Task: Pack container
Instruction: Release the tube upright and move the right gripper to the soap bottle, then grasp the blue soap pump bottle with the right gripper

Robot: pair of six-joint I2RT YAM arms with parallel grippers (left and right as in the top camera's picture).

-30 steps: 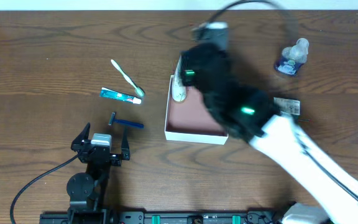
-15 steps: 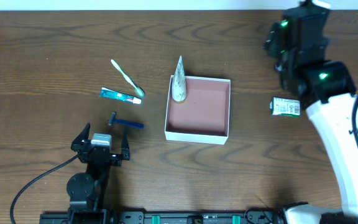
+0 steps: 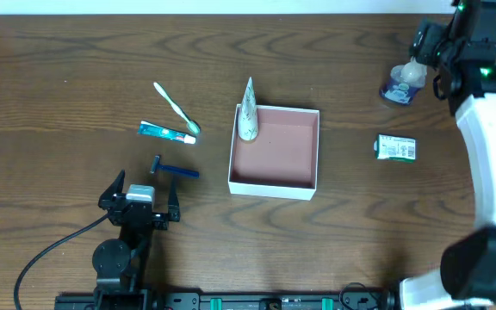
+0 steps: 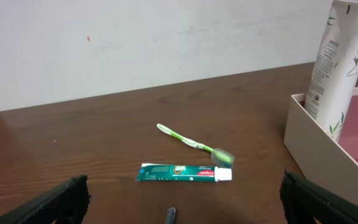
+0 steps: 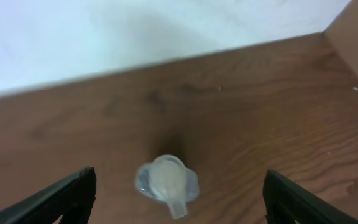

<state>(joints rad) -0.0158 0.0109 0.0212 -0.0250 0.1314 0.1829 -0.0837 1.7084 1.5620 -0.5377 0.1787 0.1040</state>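
Note:
My right gripper's open fingers have the clear pump bottle's head [image 3: 414,71] centred between them, so I should go on lowering until they straddle its cap [image 5: 167,177] before they close.
The container [image 3: 273,189], a white square box with a pinkish inside, sits mid-table. A white tube [image 3: 247,112] stands in its far left corner, seen tall in the left wrist view as the tube [image 4: 335,68] behind the box wall [image 4: 316,149]. My right gripper [image 3: 429,53] hangs open at the far right over a clear pump bottle [image 3: 402,82]. In its wrist view the bottle [image 5: 166,180] lies between the wide jaws of the right gripper [image 5: 179,199], untouched. My left gripper [image 3: 139,196] rests open near the front left, with nothing in it.
Left of the box lie a green toothbrush [image 3: 176,107], a toothpaste tube [image 3: 167,132] and a blue razor [image 3: 173,169]. A small green-and-white carton [image 3: 396,148] lies right of the box. The left gripper [image 4: 182,199] faces the toothpaste [image 4: 185,172] and toothbrush [image 4: 191,142].
The right arm left the white tube standing in the box, swung away to the far right and now hangs over the pump bottle with wider jaws. The left arm stayed still.

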